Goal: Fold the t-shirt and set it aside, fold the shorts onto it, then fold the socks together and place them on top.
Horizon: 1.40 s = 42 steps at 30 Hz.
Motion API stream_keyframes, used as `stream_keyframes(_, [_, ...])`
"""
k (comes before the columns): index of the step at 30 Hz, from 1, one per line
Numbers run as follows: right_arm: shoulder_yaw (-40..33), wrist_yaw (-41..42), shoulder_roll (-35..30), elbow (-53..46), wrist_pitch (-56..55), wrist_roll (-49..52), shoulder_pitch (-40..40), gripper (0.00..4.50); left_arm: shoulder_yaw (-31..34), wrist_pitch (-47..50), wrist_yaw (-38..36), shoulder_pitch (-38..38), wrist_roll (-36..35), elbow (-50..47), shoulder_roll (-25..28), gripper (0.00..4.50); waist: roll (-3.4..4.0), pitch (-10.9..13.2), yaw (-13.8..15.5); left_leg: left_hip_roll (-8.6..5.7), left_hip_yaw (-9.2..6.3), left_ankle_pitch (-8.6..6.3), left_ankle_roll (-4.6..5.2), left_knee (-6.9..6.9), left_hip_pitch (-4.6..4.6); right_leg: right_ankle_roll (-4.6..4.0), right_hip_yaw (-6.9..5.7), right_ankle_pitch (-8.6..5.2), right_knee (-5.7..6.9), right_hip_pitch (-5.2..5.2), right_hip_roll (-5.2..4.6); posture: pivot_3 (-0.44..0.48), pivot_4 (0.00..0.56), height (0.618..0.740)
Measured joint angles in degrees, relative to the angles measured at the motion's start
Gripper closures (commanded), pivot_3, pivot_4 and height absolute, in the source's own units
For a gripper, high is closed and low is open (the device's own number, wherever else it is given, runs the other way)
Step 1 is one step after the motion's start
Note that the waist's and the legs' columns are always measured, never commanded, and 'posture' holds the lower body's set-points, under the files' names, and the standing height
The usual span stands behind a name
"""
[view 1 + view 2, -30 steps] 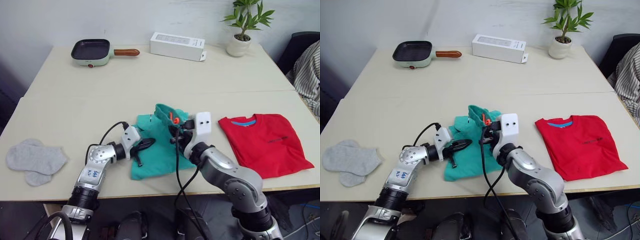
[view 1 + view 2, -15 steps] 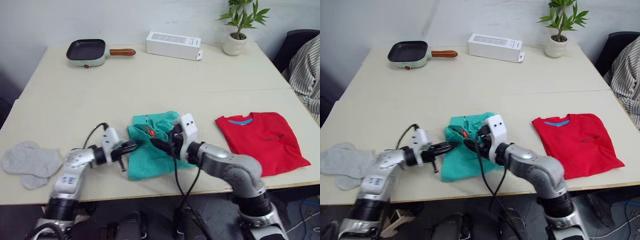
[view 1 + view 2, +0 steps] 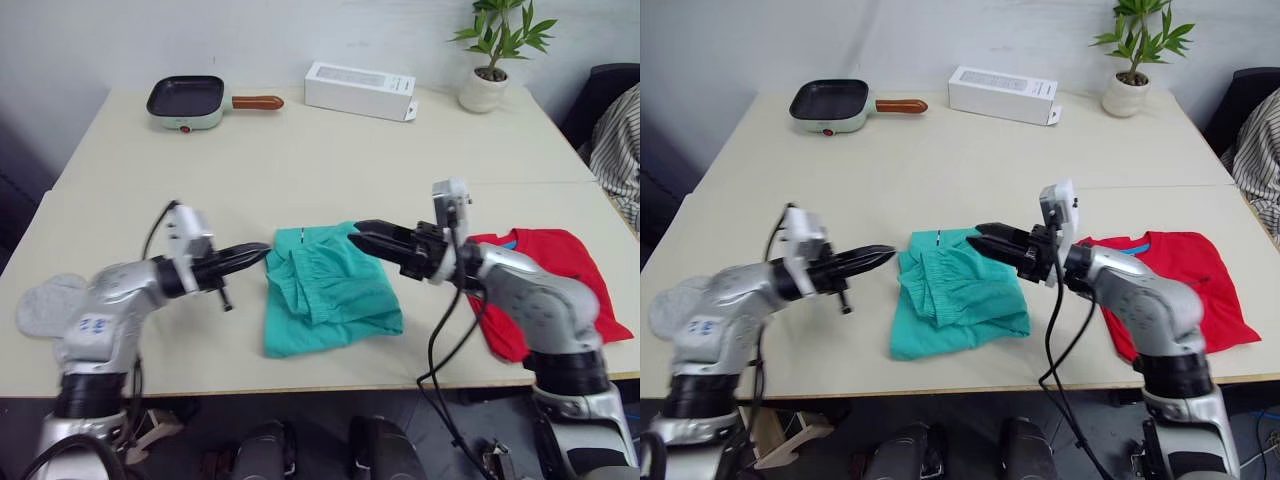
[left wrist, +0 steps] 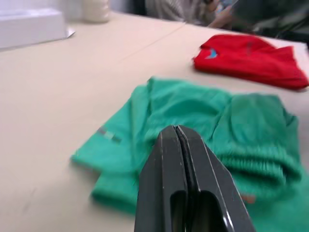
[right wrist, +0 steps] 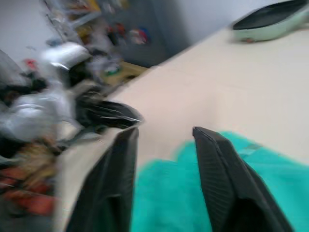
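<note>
The upper layer [image 3: 335, 284] lies folded over in a compact pile. The teal-green shorts [image 3: 330, 331] will therefore stay folded together when I carry them onto the t-shirt.
The teal-green shorts [image 3: 325, 290] lie folded and bunched at the table's front middle, with their waistband [image 4: 251, 162] facing my left side. My left gripper [image 3: 258, 252] hovers just left of the shorts, shut and empty. Pointing at the shorts' far right corner from just above, my right gripper [image 3: 360, 233] is open with nothing in it. The red t-shirt [image 3: 565, 265] lies flat at the front right, partly behind my right arm. At the front left, a rounded bit of the light grey socks [image 3: 40, 300] shows beyond my left arm.
A green pan [image 3: 185, 98] with a brown handle, a long white box [image 3: 360, 90] and a potted plant [image 3: 492, 60] stand along the far edge. Striped cloth [image 3: 620, 130] and a dark chair are off the table's right side.
Both grippers have drawn back off the shorts, the left one to the left and the right one to the right. The right gripper now stands open. The shorts lie more spread out.
</note>
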Motion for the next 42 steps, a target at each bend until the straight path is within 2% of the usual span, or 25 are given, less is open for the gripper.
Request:
stream_keyframes(2, [4.19, 5.11, 1.40, 8.45, -10.58, -8.63, -2.74, 4.31, -5.10, -2.32, 0.64, -3.19, 3.25, 2.87, -4.08, 4.50, 0.00, 0.02, -0.05, -0.01, 0.12, 0.02, 0.02, 0.01, 0.00, 0.03, -0.19, 0.01, 0.03, -0.06, 0.23, 0.000, 0.150, 0.740])
stream_keyframes(3, [6.35, 8.65, 1.53, 12.18, -15.78, -12.30, -3.77, 4.46, -7.13, -3.32, 0.92, -3.92, 4.74, 4.25, -5.75, 4.50, 0.00, 0.02, -0.43, 0.03, 0.16, 0.04, 0.02, 0.02, 0.01, 0.07, -0.17, 0.04, 0.19, -0.04, 0.33, 0.000, 0.150, 0.740])
stream_keyframes(7, [11.00, 18.99, 3.04, 25.68, -29.78, -21.48, -7.02, 4.46, -12.67, -7.50, 2.41, -4.03, 10.02, 9.99, -9.76, 4.50, -0.01, 0.03, -1.23, 0.19, 0.25, 0.03, -0.01, 0.02, 0.01, 0.08, -0.08, 0.04, 0.11, -0.06, 0.57, 0.000, 0.150, 0.740])
stream_keyframes(10, [12.65, 24.18, 5.91, 35.16, -37.69, -26.06, -9.65, 4.46, -13.89, -12.42, 3.39, -0.52, 13.66, 12.66, -9.50, 4.50, 0.02, 0.05, -1.66, 0.34, 0.25, 0.10, -0.14, 0.03, 0.09, 0.03, -0.02, 0.02, 0.20, -0.08, 0.65, 0.000, 0.150, 0.740])
stream_keyframes(14, [12.07, 25.21, 9.58, 46.50, -41.56, -29.02, -14.80, 4.46, -13.42, -15.24, 4.42, 4.93, 15.03, 9.06, -7.97, 4.50, 0.04, 0.05, -2.05, 0.35, 0.15, 0.12, -0.17, 0.20, 0.22, -0.08, 0.33, -0.04, 0.27, 0.00, 0.43, 0.000, 0.150, 0.740])
stream_keyframes(15, [11.76, 25.06, 10.05, 49.35, -42.66, -29.78, -15.83, 4.46, -13.46, -15.56, 4.57, 5.92, 15.35, 8.36, -7.60, 4.50, 0.04, 0.05, -2.16, 0.34, 0.09, 0.12, -0.18, 0.19, 0.23, -0.11, 0.38, -0.05, 0.29, 0.02, 0.09, 0.000, 0.150, 0.740])
stream_keyframes(19, [8.43, 20.33, 12.14, 60.55, -44.36, -31.97, -20.46, 4.46, -13.34, -16.71, 5.46, 7.84, 16.24, 6.72, -6.72, 4.50, 0.07, 0.04, -2.29, 0.20, -0.02, 0.12, -0.20, 0.11, 0.23, -0.17, 0.28, -0.06, 0.38, 0.01, -0.16, 0.000, 0.150, 0.740])
stream_keyframes(23, [2.93, 16.51, 11.89, 66.62, -43.81, -31.96, -23.58, 4.46, -13.34, -18.39, 6.18, 7.90, 16.70, 7.03, -6.80, 4.50, 0.08, 0.04, -2.31, 0.19, -0.03, 0.12, -0.21, 0.07, 0.23, -0.17, 0.25, -0.07, 0.38, 0.01, -0.16, 0.000, 0.150, 0.740])
stream_keyframes(27, [-1.69, 20.40, 10.03, 65.58, -42.12, -29.32, -23.33, 4.46, -13.11, -19.83, 6.20, 7.52, 16.79, 7.81, -6.86, 4.50, 0.10, 0.06, -2.30, 0.18, -0.03, 0.12, -0.19, 0.08, 0.20, -0.17, 0.24, -0.07, 0.36, 0.01, -0.16, 0.000, 0.150, 0.740])
stream_keyframes(30, [-3.16, 28.18, 7.55, 53.30, -38.57, -26.06, -18.19, 4.46, -11.93, -19.80, 6.69, 6.07, 16.17, 9.12, -7.49, 4.50, 0.13, 0.07, -2.12, 0.19, -0.10, 0.11, -0.18, 0.07, 0.17, -0.17, 0.17, -0.06, 0.35, 0.01, -0.16, 0.000, 0.150, 0.740])
stream_keyframes(33, [-2.07, 31.57, 5.55, 39.75, -36.79, -25.34, -8.58, 4.46, -9.43, -18.99, 7.99, 4.38, 15.13, 9.57, -8.35, 4.50, 0.12, 0.07, -1.53, 0.18, -0.15, 0.08, -0.17, 0.07, 0.16, -0.16, 0.11, -0.06, 0.32, 0.04, -0.17, 0.000, 0.150, 0.740])
stream_keyframes(37, [0.56, 30.83, 5.12, 28.75, -34.83, -25.96, 2.97, 4.46, -9.11, -17.95, 8.61, 2.68, 15.40, 10.96, -8.73, 4.50, 0.14, 0.08, -1.09, 0.13, -0.08, 0.08, -0.16, 0.11, 0.14, -0.16, 0.11, -0.06, 0.32, 0.02, -0.17, 0.000, 0.150, 0.740])
stream_keyframes(42, [0.95, 27.51, 3.56, 14.14, -31.41, -25.10, 10.77, 4.46, -10.06, -17.50, 8.60, 2.48, 16.40, 13.31, -8.86, 4.50, 0.14, 0.09, -0.87, 0.15, -0.13, 0.07, -0.18, 0.11, 0.15, -0.16, 0.12, -0.06, 0.31, 0.02, -0.18, 0.000, 0.150, 0.740])
